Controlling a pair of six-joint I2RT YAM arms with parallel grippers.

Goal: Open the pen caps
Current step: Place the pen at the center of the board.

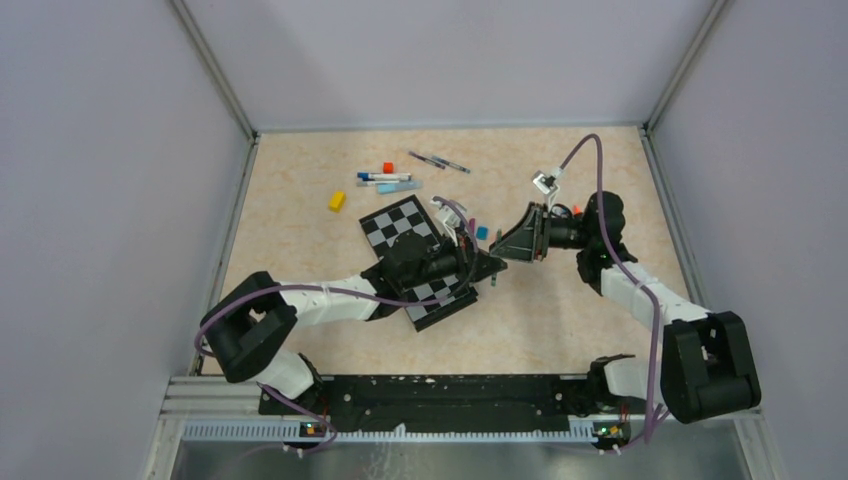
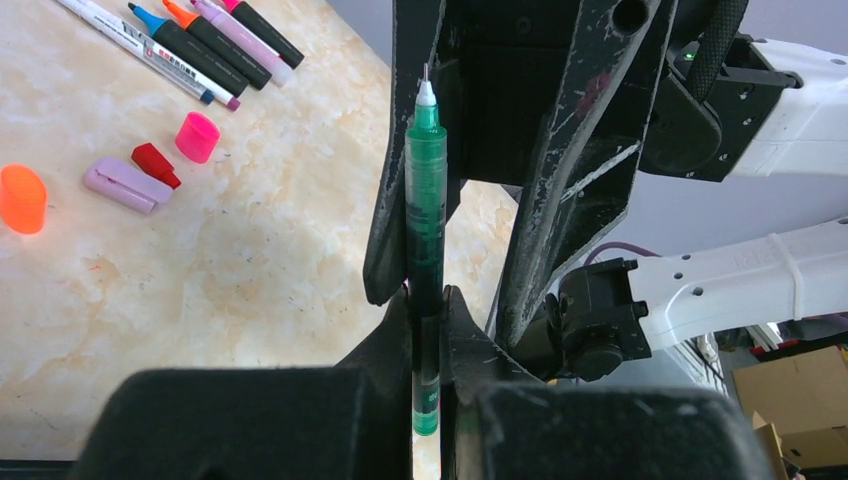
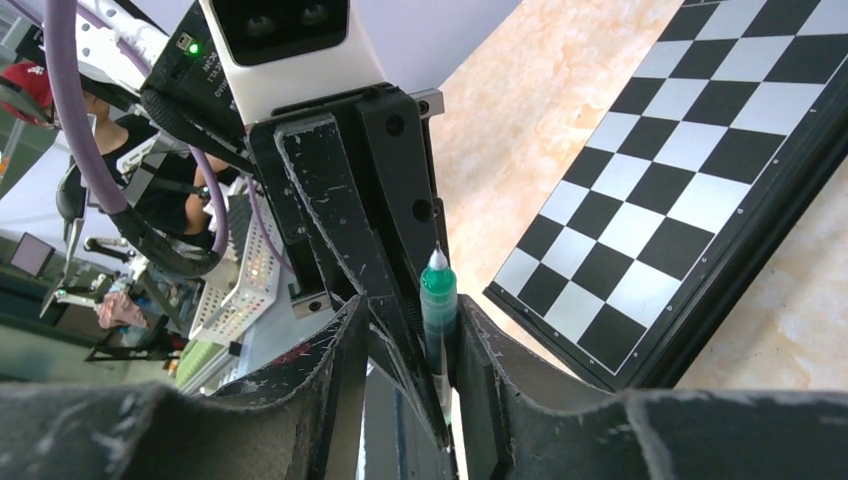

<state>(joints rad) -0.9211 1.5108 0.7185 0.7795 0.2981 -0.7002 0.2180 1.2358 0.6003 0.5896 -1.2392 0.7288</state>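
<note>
I should use my right gripper to take the uncapped green pen [image 2: 426, 190], which fills my left gripper, over to the uncapped markers [image 2: 215, 50] before my left gripper gets another pen.
My left gripper [image 1: 492, 265] [image 2: 427, 300] is shut on a green pen [image 2: 426, 200] near its back end. The pen's needle tip is bare, with no cap on it. My right gripper [image 1: 505, 247] [image 3: 410, 330] faces the left one. Its jaws stand apart, straddling the pen [image 3: 438, 300] and one left finger. The pen lies against one right finger [image 2: 395, 200]. Loose pen caps lie on the table: orange [image 2: 22, 198], lilac [image 2: 125, 185], red [image 2: 155, 165] and pink [image 2: 197, 137]. A small teal-blue cap [image 1: 482, 232] lies by the grippers.
Several uncapped markers [image 2: 190, 45] lie beyond the caps. A checkerboard [image 1: 395, 225] lies under the left arm. More pens [image 1: 385, 180] [image 1: 440, 161], a red cube [image 1: 388, 167] and a yellow block [image 1: 337, 201] lie at the back. Walls enclose three sides.
</note>
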